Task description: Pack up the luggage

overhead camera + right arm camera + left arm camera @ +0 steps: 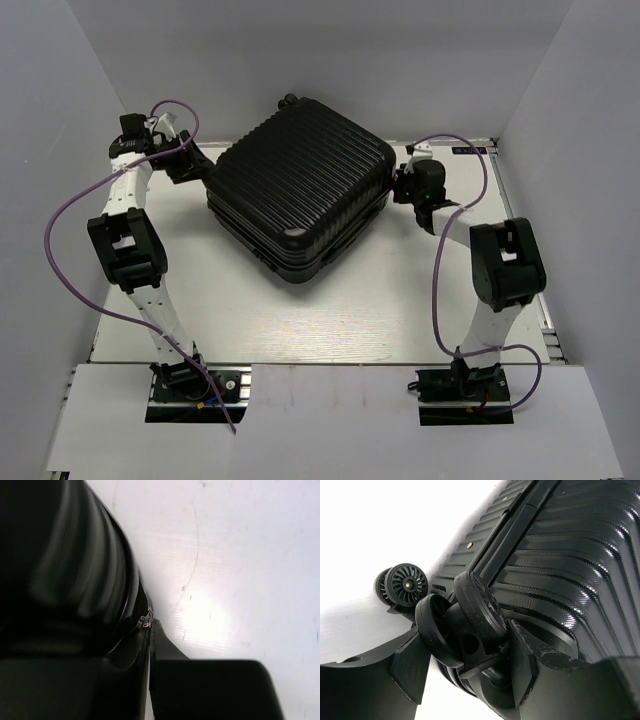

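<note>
I keep pulling the zipper pull [146, 618] until it goes around the suitcase corner [388, 152], as my right gripper is pinching it and my left gripper is clamping the caster wheel.
The luggage [300, 185] is a large black ribbed hard-shell suitcase, lying closed and turned diagonally on the white table [300, 320]. My left gripper [195, 165] is at its left corner. In the left wrist view its fingers [525, 665] straddle a black twin caster wheel [465, 615] of the luggage [570, 555] and press on it from both sides. My right gripper [400, 185] is at the suitcase's right edge. In the right wrist view it [149, 630] is shut, with a small metal zipper pull [145, 620] pinched at its tips against the shell [65, 570].
A second caster wheel [406, 583] shows further along the suitcase edge. White walls enclose the table on the left, back and right. Purple cables loop from both arms. Bare table [225, 580] lies to the right of the right gripper.
</note>
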`<state>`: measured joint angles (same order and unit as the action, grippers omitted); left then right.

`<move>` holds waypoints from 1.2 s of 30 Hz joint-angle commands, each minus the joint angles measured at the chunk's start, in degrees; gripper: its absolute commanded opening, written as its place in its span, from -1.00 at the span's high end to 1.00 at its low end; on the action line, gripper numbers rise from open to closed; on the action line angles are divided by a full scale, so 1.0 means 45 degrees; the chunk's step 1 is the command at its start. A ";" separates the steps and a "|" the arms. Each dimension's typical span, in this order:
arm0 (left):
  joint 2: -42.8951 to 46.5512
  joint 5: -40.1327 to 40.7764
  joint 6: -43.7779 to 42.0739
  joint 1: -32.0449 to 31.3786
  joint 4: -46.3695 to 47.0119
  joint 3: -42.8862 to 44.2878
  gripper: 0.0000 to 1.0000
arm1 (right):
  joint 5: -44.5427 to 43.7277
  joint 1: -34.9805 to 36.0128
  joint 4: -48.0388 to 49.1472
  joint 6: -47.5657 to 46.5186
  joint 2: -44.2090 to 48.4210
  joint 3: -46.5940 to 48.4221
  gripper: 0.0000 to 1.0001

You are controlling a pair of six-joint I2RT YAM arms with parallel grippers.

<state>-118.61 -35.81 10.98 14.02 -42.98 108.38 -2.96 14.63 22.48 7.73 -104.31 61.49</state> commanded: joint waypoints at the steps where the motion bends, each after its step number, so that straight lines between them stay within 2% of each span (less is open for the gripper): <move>1: -0.0536 0.3056 -0.2148 0.0732 -0.0487 0.0154 1.00 | -0.0752 -0.1239 0.1934 -0.1574 -0.1114 0.1079 1.00; 3: -0.0713 0.3056 -0.2226 0.0751 -0.0566 0.0427 1.00 | 0.0359 -0.1532 0.4444 -0.2691 -0.1915 0.0984 1.00; 4: -0.0810 0.3056 -0.2226 0.0732 -0.0585 0.0466 1.00 | 0.2125 -0.1823 0.5154 -0.3003 -0.2091 0.0925 1.00; 5: -0.0888 0.3056 -0.2303 0.0751 -0.0624 0.0622 1.00 | 0.2606 -0.1942 0.5683 -0.3083 -0.2596 0.0886 1.00; 6: -0.0966 0.3075 -0.2285 0.0751 -0.0624 0.0681 1.00 | 0.3694 -0.2098 0.6693 -0.3123 -0.2678 0.1001 1.00; 7: -0.1025 0.3056 -0.2304 0.0751 -0.0682 0.0740 1.00 | 0.4904 -0.2370 0.6781 -0.3143 -0.2834 0.1370 1.00; 8: -0.1161 0.3075 -0.2343 0.0732 -0.0741 0.0934 1.00 | 0.5573 -0.2586 0.6569 -0.3278 -0.3164 0.1876 1.00; 10: -0.1279 0.3018 -0.2343 0.0771 -0.0858 0.1304 1.00 | 0.8611 -0.2822 0.5497 -0.3318 -0.3517 0.3199 1.00; 13: -0.1611 0.2862 -0.2362 0.0732 -0.0975 0.1753 1.00 | 1.2575 -0.2803 0.2631 -0.4040 -0.4881 0.5841 1.00; 15: -0.1806 0.2822 -0.2362 0.0596 -0.1015 0.1892 1.00 | 1.3467 -0.2589 0.1767 -0.4530 -0.5528 0.7456 1.00; 17: -0.2060 0.3074 -0.2792 0.0440 -0.1034 0.2165 1.00 | 1.4015 -0.2297 0.1762 -0.4530 -0.6017 0.7973 1.00; 20: -0.2606 0.3407 -0.3183 -0.0146 -0.1268 0.3043 1.00 | 1.3707 -0.1771 0.1004 -0.5523 -0.6427 0.9103 1.00; 21: -0.3014 0.3543 -0.3318 -0.0553 -0.1327 0.3470 1.00 | 1.2854 -0.1651 0.0053 -0.6744 -0.6603 0.9495 1.00; 22: -0.3134 0.3622 -0.3184 -0.0673 -0.1289 0.3745 1.00 | 1.2227 -0.1322 0.0140 -0.6949 -0.6682 0.9615 1.00; 24: -0.3486 0.3487 -0.3085 -0.1025 -0.0939 0.3963 1.00 | 0.9328 -0.0754 0.1812 -0.6799 -0.6994 0.9305 1.00; 25: -0.3525 0.3486 -0.2795 -0.1065 -0.0782 0.3982 1.00 | 0.8479 -0.0636 0.3580 -0.6022 -0.7363 0.9381 1.00; 26: -0.3545 0.3505 -0.2734 -0.1200 -0.0568 0.4002 1.00 | 0.6653 -0.0557 0.5164 -0.5608 -0.7888 0.9555 1.00; 27: -0.3623 0.3467 -0.2695 -0.1298 -0.0334 0.3983 1.00 | 0.5997 -0.0441 0.5857 -0.4482 -0.8551 1.0505 1.00; 28: -0.3701 0.3447 -0.2540 -0.1357 -0.0235 0.4021 1.00 | 0.5352 -0.0459 0.7488 -0.3079 -0.8906 1.0978 1.00; 29: -0.3760 0.3157 -0.2538 -0.1339 -0.0195 0.4060 1.00 | 0.4398 -0.0420 0.7814 -0.2485 -0.9663 1.1466 1.00; 31: -0.3857 0.3134 -0.2558 -0.1474 -0.0097 0.4197 1.00 | 0.4582 -0.0439 0.8206 -0.1082 -1.0819 1.3706 1.00; 33: -0.3858 0.3036 -0.2461 -0.1495 -0.0116 0.4197 1.00 | 0.5479 -0.0342 0.8091 -0.0800 -1.1330 1.4495 1.00; 36: -0.3624 0.3036 -0.2132 -0.1592 -0.0116 0.3867 1.00 | 0.5813 -0.0069 0.8207 -0.1324 -0.9913 1.2454 1.00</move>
<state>-128.70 -26.24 8.47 13.10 -59.61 128.22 46.52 9.45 49.78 1.23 -154.74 117.89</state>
